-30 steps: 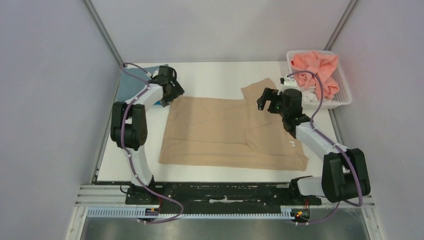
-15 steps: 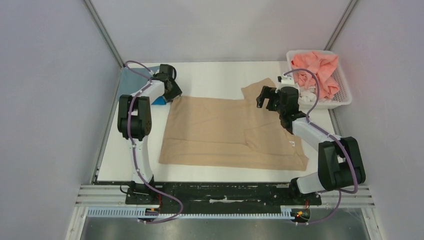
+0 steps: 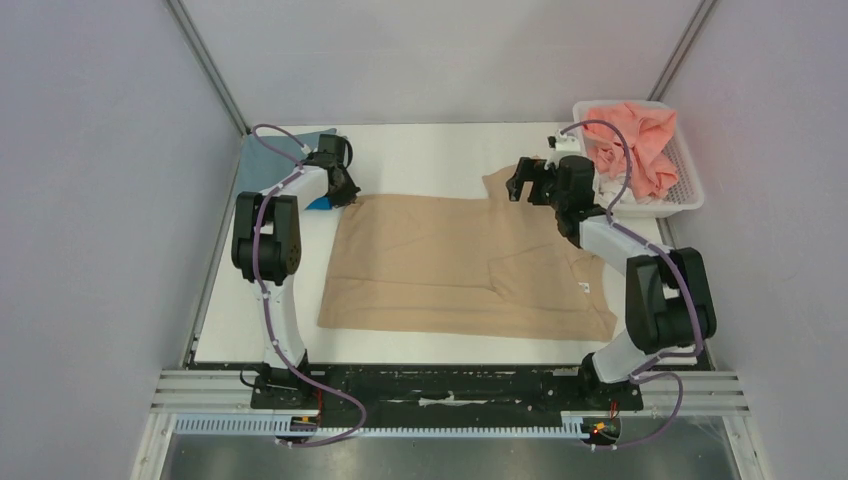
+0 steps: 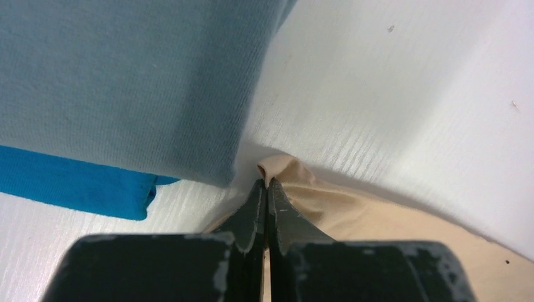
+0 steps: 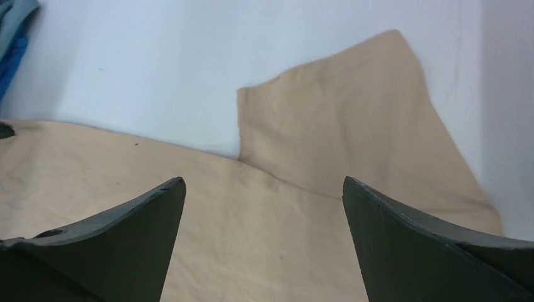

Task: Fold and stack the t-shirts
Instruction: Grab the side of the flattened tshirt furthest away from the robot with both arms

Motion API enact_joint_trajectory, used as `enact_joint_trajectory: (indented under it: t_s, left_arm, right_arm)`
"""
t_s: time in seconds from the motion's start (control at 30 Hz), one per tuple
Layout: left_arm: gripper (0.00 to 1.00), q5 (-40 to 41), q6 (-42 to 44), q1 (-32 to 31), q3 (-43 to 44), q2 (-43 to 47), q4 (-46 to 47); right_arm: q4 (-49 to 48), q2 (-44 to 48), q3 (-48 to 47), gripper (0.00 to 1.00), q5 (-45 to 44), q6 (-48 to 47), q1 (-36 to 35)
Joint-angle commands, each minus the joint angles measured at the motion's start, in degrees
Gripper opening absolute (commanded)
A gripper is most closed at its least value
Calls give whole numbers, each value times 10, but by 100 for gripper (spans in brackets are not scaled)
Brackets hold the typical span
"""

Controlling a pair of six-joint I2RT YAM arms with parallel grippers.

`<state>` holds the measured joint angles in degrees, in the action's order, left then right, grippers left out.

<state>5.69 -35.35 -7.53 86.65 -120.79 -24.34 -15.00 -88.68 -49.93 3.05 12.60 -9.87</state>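
The far sleeve [image 3: 498, 183] sticks out past the tan t-shirt's long far edge [image 3: 430, 197], so it will flop onto the t-shirt's body when I fold that side over.
A tan t-shirt [image 3: 440, 260] lies with its near side folded over on the white table. My left gripper [image 3: 345, 193] is at its far left corner. In the left wrist view that gripper [image 4: 265, 185] is shut on a pinched-up fold of the tan cloth [image 4: 352, 220]. Beside it lie a folded grey-blue t-shirt [image 4: 126, 75] on a bright blue one [image 4: 69, 185]. My right gripper [image 3: 522, 185] hovers open above the far right sleeve [image 5: 352, 132], nothing between its fingers [image 5: 264, 180].
A white perforated basket [image 3: 690, 185] at the back right holds a coral-pink t-shirt [image 3: 635, 135] and some white cloth [image 3: 620, 190]. The folded grey-blue shirt [image 3: 262, 160] sits at the back left corner. Grey walls close in both sides.
My left gripper has gone from open to shut on the tan shirt's corner. My right arm has reached farther back, toward the sleeve, still open.
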Motion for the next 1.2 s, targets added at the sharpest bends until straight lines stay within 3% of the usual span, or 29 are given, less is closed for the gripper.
enact_joint_trajectory:
  t_s: [0.0,0.1,0.3,0.53,0.9,1.17]
  left_arm:
    - [2,-2,34,-2,-15,9,-36]
    - [2,-18,43,-2,-28,28,-17]
    - [2,-18,54,-2,-35,37,-17]
    - [2,-16,56,-2,-42,39,-15]
    - [2,-17,56,-2,-42,43,-19]
    - [2,-19,53,-2,-42,46,-19]
  right_arm:
    - [-60,-94,-98,98,149,7,43]
    - [33,-199,-235,98,147,-15,50]
    - [123,-358,-453,98,13,-91,41]
    - [192,-490,-612,98,-100,-191,20]
    - [313,-502,-621,92,-116,-185,20]
    - [345,-470,-568,73,-86,-146,20]
